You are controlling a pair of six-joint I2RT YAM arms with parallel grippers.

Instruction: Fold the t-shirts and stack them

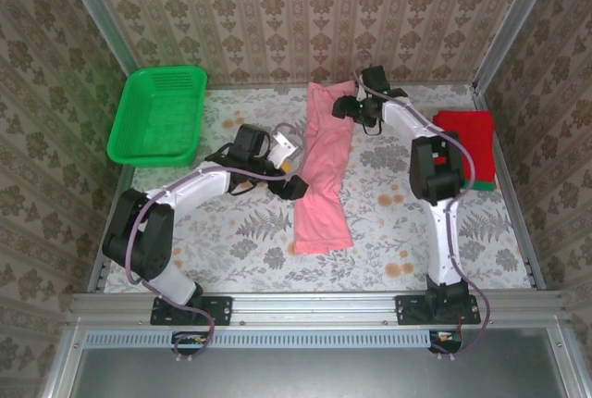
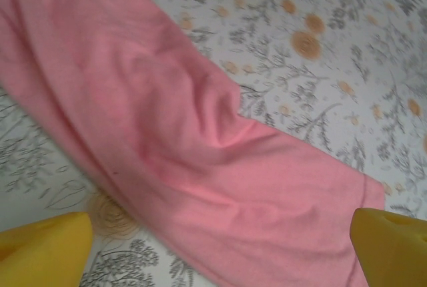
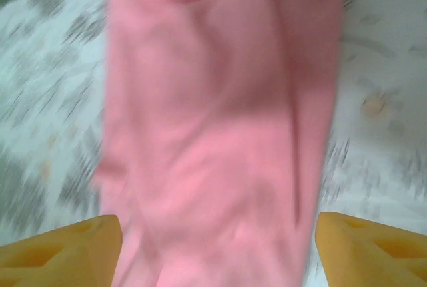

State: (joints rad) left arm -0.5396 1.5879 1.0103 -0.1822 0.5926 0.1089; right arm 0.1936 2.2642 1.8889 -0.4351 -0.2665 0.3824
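The pink t-shirt's near end (image 1: 322, 229) is flat and clear of my left gripper, so my right gripper should keep moving toward that end's hem (image 1: 331, 247) and close there.
A light pink t-shirt (image 1: 324, 162) lies as a long narrow strip down the middle of the table, from the back wall toward the front. My left gripper (image 1: 294, 180) hovers at the strip's left edge near its middle, open, its yellow fingers (image 2: 47, 247) wide apart over the pink t-shirt (image 2: 200, 147). My right gripper (image 1: 350, 107) hangs over the strip's far end, also open, with the pink t-shirt (image 3: 220, 133) between and below its yellow fingertips (image 3: 370, 250). A folded red t-shirt (image 1: 467, 143) rests on a green one (image 1: 487, 182) at the right edge.
A green plastic mesh basket (image 1: 159, 114) stands at the back left. Metal rails and patterned walls close in the table on three sides. Floral cloth covers the table (image 1: 231, 231), bare in front of the left arm.
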